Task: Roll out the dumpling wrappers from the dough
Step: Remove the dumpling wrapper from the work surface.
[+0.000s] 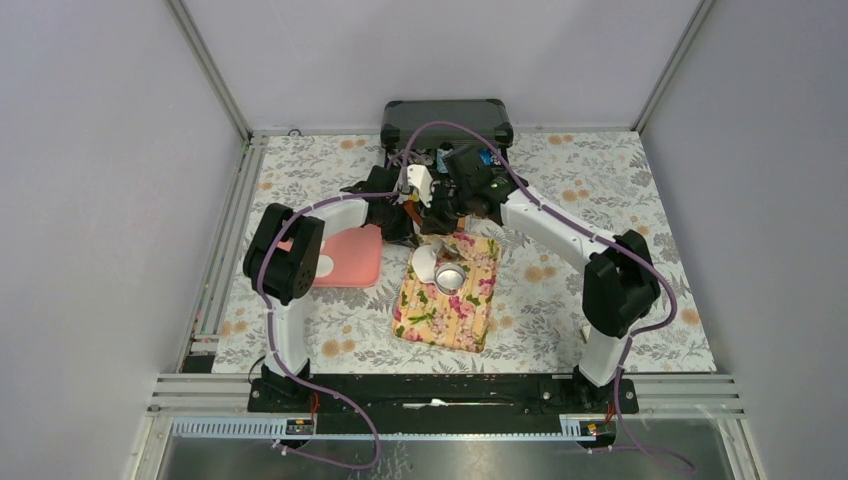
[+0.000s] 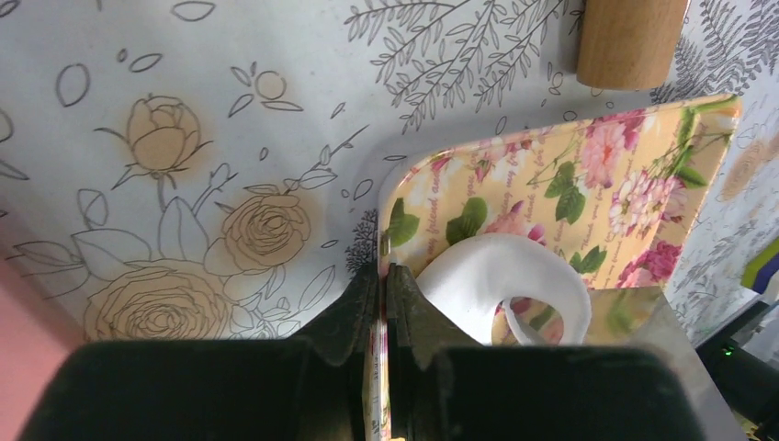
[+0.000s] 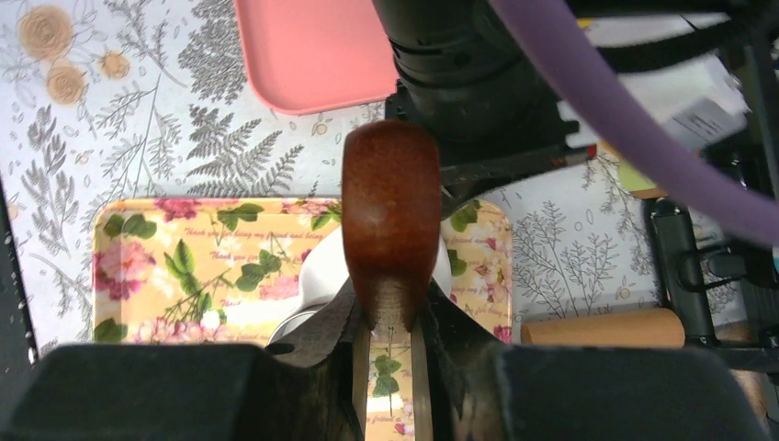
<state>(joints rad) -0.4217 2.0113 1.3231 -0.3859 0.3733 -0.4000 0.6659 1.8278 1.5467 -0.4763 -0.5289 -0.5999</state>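
Observation:
My left gripper should open and take hold closer to the floral tray's corner [image 2: 402,181], because its fingers crowd the white wrapper [image 2: 452,283] at the floral tray's edge.
A flat white dough wrapper [image 2: 478,271] lies on the yellow floral tray [image 2: 634,175], its near edge curled up; it also shows from above [image 1: 425,262] next to the round silver tin [image 1: 450,277]. My left gripper [image 2: 381,273] is shut on the floral tray's edge, just left of the wrapper. My right gripper [image 3: 390,317] is shut on a dark brown wooden handle [image 3: 390,211], held above the wrapper [image 3: 321,266] and the tin's rim [image 3: 292,322]. A small white piece [image 1: 325,265] lies on the pink tray [image 1: 350,258]. I see no thick dough lumps.
A light wooden cylinder [image 3: 602,328] lies on the flowered tablecloth beside the floral tray, also in the left wrist view [image 2: 629,41]. A black case [image 1: 446,120] stands at the back edge. Both arms crowd the tray's far end [image 1: 440,205].

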